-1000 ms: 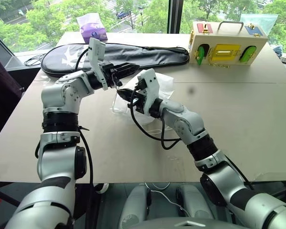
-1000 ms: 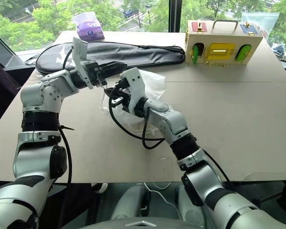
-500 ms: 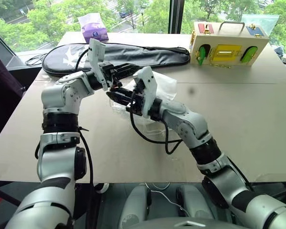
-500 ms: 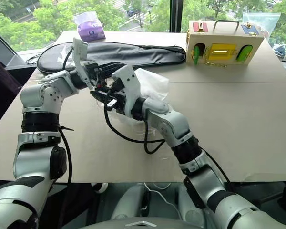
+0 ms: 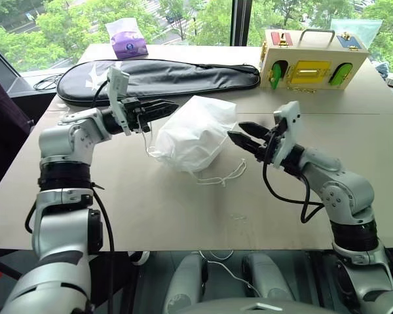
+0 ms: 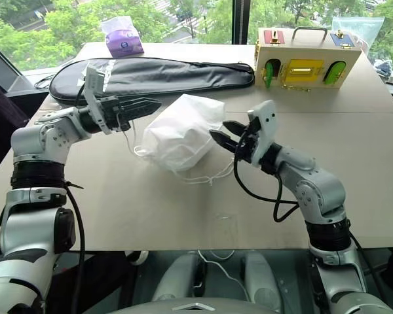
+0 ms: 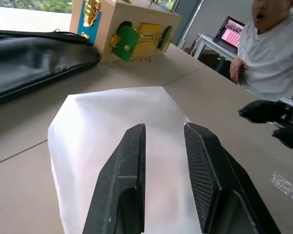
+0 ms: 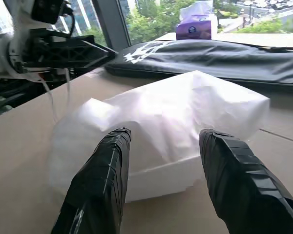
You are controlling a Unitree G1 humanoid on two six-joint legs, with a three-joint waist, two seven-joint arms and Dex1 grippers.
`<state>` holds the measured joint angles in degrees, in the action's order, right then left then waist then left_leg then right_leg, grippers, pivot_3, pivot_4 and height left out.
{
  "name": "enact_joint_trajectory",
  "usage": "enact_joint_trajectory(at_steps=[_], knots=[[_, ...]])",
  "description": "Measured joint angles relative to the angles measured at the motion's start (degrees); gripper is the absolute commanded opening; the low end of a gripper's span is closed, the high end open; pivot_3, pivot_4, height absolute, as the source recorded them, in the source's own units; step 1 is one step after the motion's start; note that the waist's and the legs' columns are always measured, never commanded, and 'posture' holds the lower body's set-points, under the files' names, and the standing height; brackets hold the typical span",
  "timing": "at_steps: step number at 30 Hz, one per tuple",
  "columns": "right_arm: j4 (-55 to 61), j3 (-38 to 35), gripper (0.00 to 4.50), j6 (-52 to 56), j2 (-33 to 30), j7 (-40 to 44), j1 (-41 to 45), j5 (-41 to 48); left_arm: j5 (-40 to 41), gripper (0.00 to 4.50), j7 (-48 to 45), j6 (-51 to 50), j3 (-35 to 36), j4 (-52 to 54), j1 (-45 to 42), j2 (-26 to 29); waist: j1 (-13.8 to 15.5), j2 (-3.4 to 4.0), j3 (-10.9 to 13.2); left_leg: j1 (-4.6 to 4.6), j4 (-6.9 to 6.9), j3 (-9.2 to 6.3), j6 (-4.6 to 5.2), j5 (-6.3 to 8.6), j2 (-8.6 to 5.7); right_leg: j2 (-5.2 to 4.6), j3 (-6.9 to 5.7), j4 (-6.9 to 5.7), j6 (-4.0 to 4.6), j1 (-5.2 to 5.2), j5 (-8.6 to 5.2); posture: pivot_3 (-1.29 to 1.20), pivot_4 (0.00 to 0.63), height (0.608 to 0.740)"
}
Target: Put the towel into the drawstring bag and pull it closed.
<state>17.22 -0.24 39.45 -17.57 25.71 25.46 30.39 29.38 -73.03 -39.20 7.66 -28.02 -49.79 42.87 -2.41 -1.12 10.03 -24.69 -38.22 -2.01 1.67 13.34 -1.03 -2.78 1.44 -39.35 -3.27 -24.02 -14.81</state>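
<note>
The white cord [image 5: 145, 142] hangs from deep [image 5: 141, 123] behind the fingers of the robot's left gripper, so the cord will catch there and stretch tight when the robot pulls.
The drawstring bag [image 5: 195, 131] lies bulging on the table between my two grippers. The towel is hidden. My left gripper [image 5: 173, 104] points level at the bag from its left, just above it. Its fingers [image 7: 127, 161] are nearly together, and a white cord [image 5: 149, 134] hangs from them down to the bag's mouth. More cord [image 5: 219, 178] lies in loose loops in front of the bag. My right gripper [image 5: 236, 130] hovers a little right of the bag, pointing at it. It is open, with nothing between its fingers [image 8: 105, 170].
A long black racket case [image 5: 164, 73] lies behind the bag. A wooden latch box [image 5: 311, 59] stands at the back right and a purple tissue pack [image 5: 128, 40] at the back left. A person in a white shirt [image 7: 278, 53] sits beyond the table.
My right gripper has opened, let go at the bag's mouth and swung away to the right. My left gripper has drawn slightly left with the cord. The bag now lies uncovered.
</note>
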Motion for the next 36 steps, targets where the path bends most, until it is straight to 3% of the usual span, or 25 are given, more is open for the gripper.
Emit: enact_joint_trajectory(at_steps=[4, 6, 15, 20, 27, 30, 32, 36], knots=[[-2.13, -1.95, 2.40, -2.20, 0.21, -2.29, -1.28, -2.36, -0.91, 1.24, -11.24, 0.27, -2.36, -2.04, -3.72, 8.96, 0.00, 0.02, 0.05, 0.00, 0.01, 0.02, 0.00, 0.00, 0.03, 0.04, 0.00, 0.01, 0.00, 0.00, -0.01, 0.00, 0.150, 0.740], [-2.22, -1.80, 2.40, -2.88, 1.32, -2.56, -1.25, -2.69, -1.52, 1.24, -14.62, 1.15, -3.68, -1.98, -5.01, 10.91, 0.06, 0.05, 0.05, 0.06, 0.01, 0.02, 0.01, 0.00, 0.04, 0.04, -0.01, 0.03, 0.00, 0.08, -0.02, 0.00, 0.150, 0.740], [-10.17, 0.03, 2.40, -13.16, 2.42, -4.09, -0.50, -11.22, -6.30, 1.24, -18.54, 7.41, -8.13, -8.14, -5.84, 15.33, 0.04, 0.01, 0.08, 0.02, -0.02, 0.02, 0.02, 0.00, 0.09, 0.08, -0.02, 0.11, -0.01, 0.09, -0.02, 0.00, 0.150, 0.740], [-11.35, -0.54, 2.40, -15.39, 2.43, -3.83, 0.06, -12.17, -9.49, 1.24, -18.38, 12.10, -8.49, -9.41, -2.95, 15.17, 0.01, 0.02, 0.08, 0.01, -0.01, 0.03, 0.02, 0.00, 0.12, 0.09, -0.01, 0.15, 0.00, 0.10, -0.01, 0.00, 0.150, 0.740], [-10.79, 5.17, 2.40, -16.07, 7.20, -0.84, 3.23, -12.16, -14.04, 1.24, -10.33, 19.95, -8.25, -9.80, 2.07, 9.44, 0.09, 0.02, 0.08, 0.02, -0.02, 0.02, 0.02, 0.00, 0.17, 0.10, -0.02, 0.13, 0.00, 0.10, -0.01, 0.00, 0.150, 0.740], [-11.31, 5.96, 2.40, -16.48, 6.60, -0.74, 3.36, -13.80, -15.39, 1.24, -0.43, 24.52, -6.30, -13.13, 2.57, 4.72, 0.74, 0.00, 0.07, -0.03, -0.09, -0.05, 0.02, 0.00, 0.10, 0.01, -0.09, 0.16, -0.01, 0.12, 0.00, 0.00, 0.150, 0.740], [-11.51, 5.88, 2.40, -16.65, 6.06, -0.73, 3.29, -14.25, -14.80, 1.24, 11.30, 27.26, -0.96, -15.48, 2.10, -1.46, 1.32, -0.01, 0.06, -0.03, -0.11, -0.08, 0.02, 0.00, 0.09, -0.02, -0.13, 0.15, -0.01, 0.13, 0.01, 0.00, 0.150, 0.740], [-11.47, 5.60, 2.40, -16.66, 5.38, -0.96, 3.01, -14.36, -11.91, 1.24, 23.45, 26.84, 3.78, -10.59, 4.72, -9.01, 1.52, -0.03, 0.05, -0.03, -0.09, -0.06, 0.01, 0.00, 0.08, -0.05, -0.11, 0.12, -0.01, 0.12, 0.01, 0.00, 0.150, 0.740]])
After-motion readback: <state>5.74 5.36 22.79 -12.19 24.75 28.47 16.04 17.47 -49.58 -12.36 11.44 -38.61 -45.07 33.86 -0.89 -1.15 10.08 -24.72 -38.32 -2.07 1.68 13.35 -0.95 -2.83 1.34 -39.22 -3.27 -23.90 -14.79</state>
